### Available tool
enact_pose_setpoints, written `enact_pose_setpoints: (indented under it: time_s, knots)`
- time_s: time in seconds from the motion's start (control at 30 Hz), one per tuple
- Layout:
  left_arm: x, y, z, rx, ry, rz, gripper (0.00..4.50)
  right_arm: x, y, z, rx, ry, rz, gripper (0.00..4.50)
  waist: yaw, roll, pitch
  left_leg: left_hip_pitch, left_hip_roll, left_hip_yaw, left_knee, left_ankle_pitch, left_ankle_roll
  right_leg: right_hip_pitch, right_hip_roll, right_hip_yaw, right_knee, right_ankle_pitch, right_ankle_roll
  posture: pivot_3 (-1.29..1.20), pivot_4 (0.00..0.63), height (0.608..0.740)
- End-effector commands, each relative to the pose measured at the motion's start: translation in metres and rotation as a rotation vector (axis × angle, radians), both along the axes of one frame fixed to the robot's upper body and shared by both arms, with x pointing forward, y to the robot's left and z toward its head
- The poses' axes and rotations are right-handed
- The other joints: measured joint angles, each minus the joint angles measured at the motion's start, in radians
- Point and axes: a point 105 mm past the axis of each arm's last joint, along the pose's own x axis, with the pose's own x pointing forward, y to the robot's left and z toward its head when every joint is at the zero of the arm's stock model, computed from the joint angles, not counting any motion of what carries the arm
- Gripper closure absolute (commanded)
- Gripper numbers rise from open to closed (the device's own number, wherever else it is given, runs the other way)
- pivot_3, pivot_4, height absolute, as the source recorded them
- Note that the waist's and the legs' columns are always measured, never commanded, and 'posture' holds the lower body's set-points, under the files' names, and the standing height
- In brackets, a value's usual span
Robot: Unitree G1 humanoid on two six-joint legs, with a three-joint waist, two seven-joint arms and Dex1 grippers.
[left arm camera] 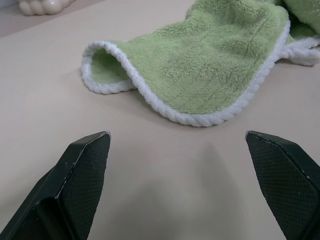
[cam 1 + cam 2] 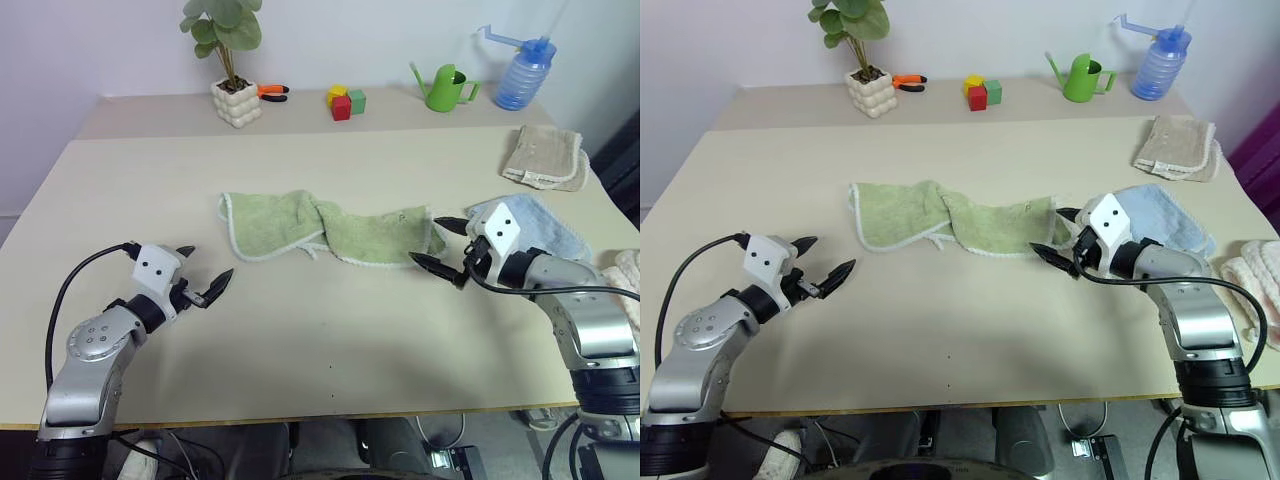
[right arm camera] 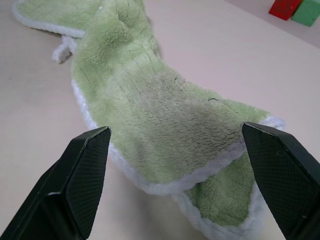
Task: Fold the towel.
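The towel (image 2: 270, 222) should untwist and hang down between the robot's two grippers when both lift it, because the towel's middle lies in a loose, limp fold (image 2: 318, 228).
The towel (image 2: 325, 230), light green with a whitish stitched edge, lies crumpled and twisted across the middle of the table (image 2: 300, 350). My left gripper (image 2: 203, 273) hovers open near the table's front left, a short way before the towel's left corner (image 1: 200, 75). My right gripper (image 2: 440, 243) is open at the towel's right end, its fingers either side of that corner (image 3: 165, 140). Neither gripper holds anything.
A light blue towel (image 2: 545, 230) lies just behind my right gripper, and a beige towel (image 2: 545, 157) sits further back right. Along the far edge stand a potted plant (image 2: 232, 70), orange pliers (image 2: 272, 93), coloured blocks (image 2: 345, 101), a green watering can (image 2: 445, 87) and a blue bottle (image 2: 522, 72).
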Motion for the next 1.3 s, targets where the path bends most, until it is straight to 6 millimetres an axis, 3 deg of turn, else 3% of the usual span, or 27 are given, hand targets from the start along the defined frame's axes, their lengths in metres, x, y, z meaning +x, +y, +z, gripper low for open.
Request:
enact_pose_setpoints:
  time_s: [0.03, 0.27, 0.4, 0.5, 0.73, 0.87, 1.0, 1.1, 1.3]
  knots:
    - [0.002, -0.002, 0.007, 0.003, -0.043, -0.001, 0.06, 0.002, 0.004, 0.014, -0.005, -0.062, 0.022, 0.23, 0.000, 0.000, 0.000, 0.000, 0.000, 0.000, 0.000, 0.000, 0.000, 0.000, 0.000, 0.000, 0.000, 0.000, 0.000, 0.00, 0.150, 0.727]
    - [0.001, -0.013, 0.006, 0.038, -0.059, -0.029, 0.06, 0.007, 0.007, 0.011, -0.008, -0.067, 0.041, 0.23, 0.000, 0.000, 0.000, 0.000, 0.000, 0.000, 0.000, 0.000, 0.000, 0.000, 0.000, 0.000, 0.000, 0.000, 0.000, 0.00, 0.150, 0.727]
    - [-0.004, -0.039, 0.006, 0.031, -0.051, -0.135, 0.06, 0.008, 0.010, 0.010, -0.007, -0.067, 0.055, 0.23, 0.000, 0.000, 0.000, 0.000, 0.000, 0.000, 0.000, 0.000, 0.000, 0.000, 0.000, 0.000, 0.000, 0.000, 0.000, 0.00, 0.150, 0.727]
    - [-0.003, -0.048, 0.003, 0.133, -0.051, -0.192, 0.06, 0.008, 0.012, 0.008, -0.008, -0.067, 0.063, 0.23, 0.000, 0.000, 0.000, 0.000, 0.000, 0.000, 0.000, 0.000, 0.000, 0.000, 0.000, 0.000, 0.000, 0.000, 0.000, 0.00, 0.150, 0.727]
    - [0.026, -0.045, -0.003, 0.298, -0.067, -0.163, 0.06, 0.003, 0.014, 0.007, 0.000, -0.069, 0.056, 0.23, 0.000, 0.000, 0.000, 0.000, 0.000, 0.000, 0.000, 0.000, 0.000, 0.000, 0.001, 0.000, 0.000, 0.000, 0.000, 0.00, 0.150, 0.727]
    - [0.052, -0.048, -0.007, 0.321, -0.040, -0.156, 0.06, -0.004, 0.012, 0.005, 0.007, -0.074, 0.025, 0.23, 0.004, 0.000, 0.000, 0.000, 0.000, 0.000, 0.000, 0.000, 0.000, 0.000, 0.001, 0.000, 0.000, 0.000, 0.000, 0.00, 0.150, 0.727]
    - [0.066, -0.051, -0.010, 0.320, -0.023, -0.182, 0.06, -0.007, 0.015, 0.008, 0.019, -0.090, 0.006, 0.23, 0.001, 0.000, 0.000, 0.000, -0.001, 0.000, 0.001, 0.000, 0.000, 0.000, 0.000, 0.000, 0.001, 0.000, 0.000, 0.00, 0.150, 0.727]
    - [0.070, -0.051, -0.011, 0.317, -0.024, -0.195, 0.83, -0.008, 0.017, 0.010, 0.027, -0.104, -0.010, 0.00, -0.001, 0.000, 0.000, 0.001, 0.000, 0.000, 0.001, 0.000, 0.000, 0.000, 0.001, 0.000, 0.001, 0.000, 0.000, 0.00, 0.150, 0.727]
    - [0.068, -0.046, -0.016, 0.332, -0.028, -0.206, 3.73, -0.010, 0.019, 0.011, 0.032, -0.107, -0.021, 0.00, -0.001, 0.000, 0.000, 0.001, 0.000, 0.000, 0.001, 0.000, 0.000, 0.000, 0.001, 0.000, 0.001, 0.000, 0.000, 0.00, 0.150, 0.727]
